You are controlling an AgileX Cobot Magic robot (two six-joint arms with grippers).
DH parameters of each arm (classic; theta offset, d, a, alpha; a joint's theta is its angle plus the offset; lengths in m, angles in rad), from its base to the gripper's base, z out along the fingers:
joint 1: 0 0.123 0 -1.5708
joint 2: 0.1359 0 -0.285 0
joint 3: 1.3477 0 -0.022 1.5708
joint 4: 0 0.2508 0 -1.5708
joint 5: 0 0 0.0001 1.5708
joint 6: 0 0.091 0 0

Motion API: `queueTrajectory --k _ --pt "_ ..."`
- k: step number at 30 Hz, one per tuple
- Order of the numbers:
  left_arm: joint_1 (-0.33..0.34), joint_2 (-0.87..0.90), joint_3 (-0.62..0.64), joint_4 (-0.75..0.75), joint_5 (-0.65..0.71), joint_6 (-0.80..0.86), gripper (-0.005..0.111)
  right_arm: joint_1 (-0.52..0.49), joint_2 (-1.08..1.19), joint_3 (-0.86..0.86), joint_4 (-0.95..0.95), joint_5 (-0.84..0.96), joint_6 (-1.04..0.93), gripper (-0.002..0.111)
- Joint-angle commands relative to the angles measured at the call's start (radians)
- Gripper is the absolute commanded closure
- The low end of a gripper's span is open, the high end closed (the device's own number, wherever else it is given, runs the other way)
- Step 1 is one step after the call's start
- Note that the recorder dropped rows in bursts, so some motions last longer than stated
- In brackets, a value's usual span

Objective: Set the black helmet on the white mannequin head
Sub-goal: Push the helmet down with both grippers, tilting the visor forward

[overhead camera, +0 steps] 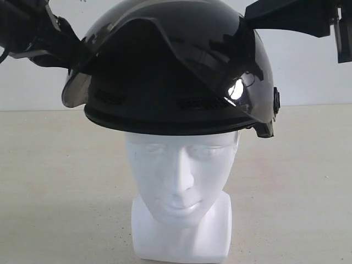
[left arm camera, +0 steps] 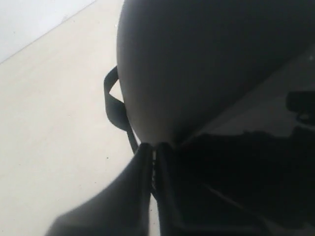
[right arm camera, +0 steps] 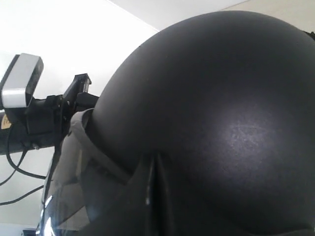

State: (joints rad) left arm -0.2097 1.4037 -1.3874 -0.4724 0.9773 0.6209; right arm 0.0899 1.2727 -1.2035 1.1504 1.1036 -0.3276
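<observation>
The helmet leans back at the brow with my left gripper at its edge, so I should move that gripper up the shell and tip the helmet forward.
The black helmet sits over the crown of the white mannequin head, covering it down to the brow, with its smoky visor raised. The head faces the exterior camera on its blocky neck base. My left gripper presses, shut, against the helmet's left side. In the left wrist view its jaws are pressed together on the rim under the helmet's shell, with a strap hanging beside them. My right gripper holds the helmet's upper right side. Its jaws are shut against the dome.
The head stands on a pale beige table in front of a white wall. The left arm's wrist camera and cables show beyond the helmet in the right wrist view.
</observation>
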Motion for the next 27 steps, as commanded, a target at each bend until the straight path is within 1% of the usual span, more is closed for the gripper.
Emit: queueTrajectory --k 1,7,11,14,16,20,24,27 --pt "-0.016 -0.013 0.059 -0.070 0.061 0.008 0.102 0.012 0.006 0.045 -0.094 0.117 -0.004 0.108" --pt "-0.016 -0.013 0.114 -0.125 0.063 0.054 0.102 0.012 0.004 0.047 -0.097 0.117 0.001 0.108" --pt "-0.016 -0.024 0.115 -0.123 0.063 0.058 0.102 0.012 -0.001 0.047 -0.110 0.117 0.008 0.108" --pt "-0.016 -0.049 0.115 -0.123 0.031 0.062 0.102 0.012 -0.016 0.047 -0.124 0.117 0.010 0.108" --pt "0.001 -0.067 0.111 -0.119 0.015 0.062 0.102 0.012 -0.025 0.047 -0.124 0.117 0.012 0.108" --pt "0.046 -0.096 0.060 -0.115 0.008 0.062 0.102 0.012 -0.041 0.047 -0.118 0.117 0.014 0.108" --pt "0.085 -0.089 -0.034 -0.149 -0.034 0.050 0.102 0.012 -0.045 0.047 -0.118 0.117 0.018 0.108" --pt "0.088 -0.050 -0.101 -0.205 -0.035 0.061 0.102 0.012 -0.045 0.047 -0.118 0.117 0.018 0.108"
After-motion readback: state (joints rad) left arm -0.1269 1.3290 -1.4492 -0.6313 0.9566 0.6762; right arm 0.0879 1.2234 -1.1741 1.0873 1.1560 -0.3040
